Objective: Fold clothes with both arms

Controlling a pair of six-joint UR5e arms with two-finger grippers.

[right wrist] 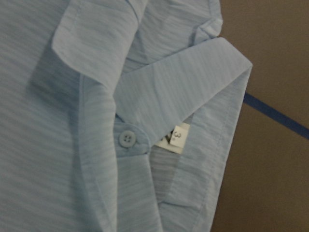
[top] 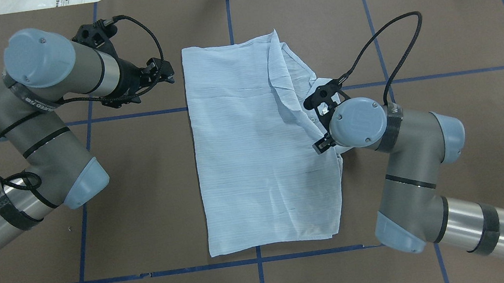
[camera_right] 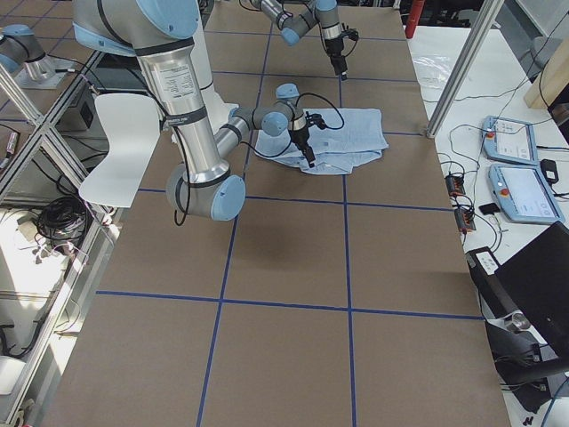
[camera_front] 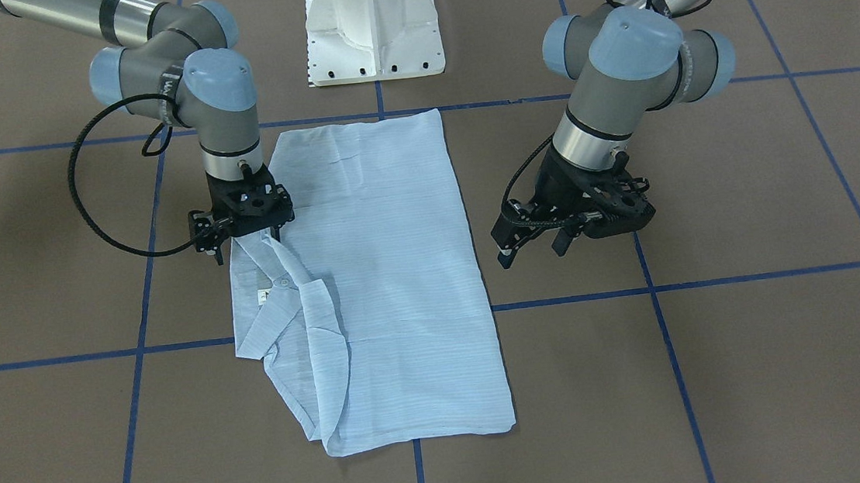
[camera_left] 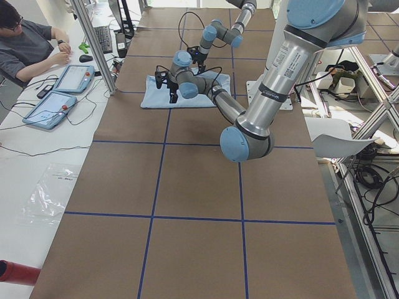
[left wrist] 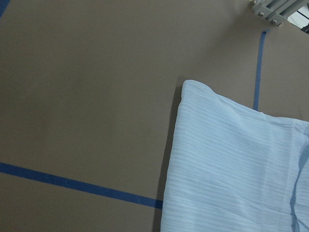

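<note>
The folded collar side (camera_front: 272,319) juts (camera_front: 253,349) out beyond the shirt's long edge. The collar side will come along and keep sticking out when I pull the shirt.
The light blue striped shirt (camera_front: 394,276) lies flat on the brown table as a long rectangle (top: 245,162), with its collar side folded along one edge. My right gripper (camera_front: 246,246) points down at that edge beside the collar, open, one finger off the cloth and one over it. Its wrist view shows the collar (right wrist: 183,87), a white button (right wrist: 127,139) and a size label (right wrist: 176,137). My left gripper (camera_front: 532,256) hangs open over bare table on the shirt's other side, apart from it and holding nothing (top: 165,72). A shirt corner (left wrist: 231,169) shows at the lower right of its wrist view.
The white pedestal base (camera_front: 372,28) stands behind the shirt. Blue tape lines (camera_front: 675,286) grid the table. A person (camera_left: 25,43) sits at a side desk with tablets (camera_left: 75,78). A white chair (camera_right: 124,142) stands off the table's robot side.
</note>
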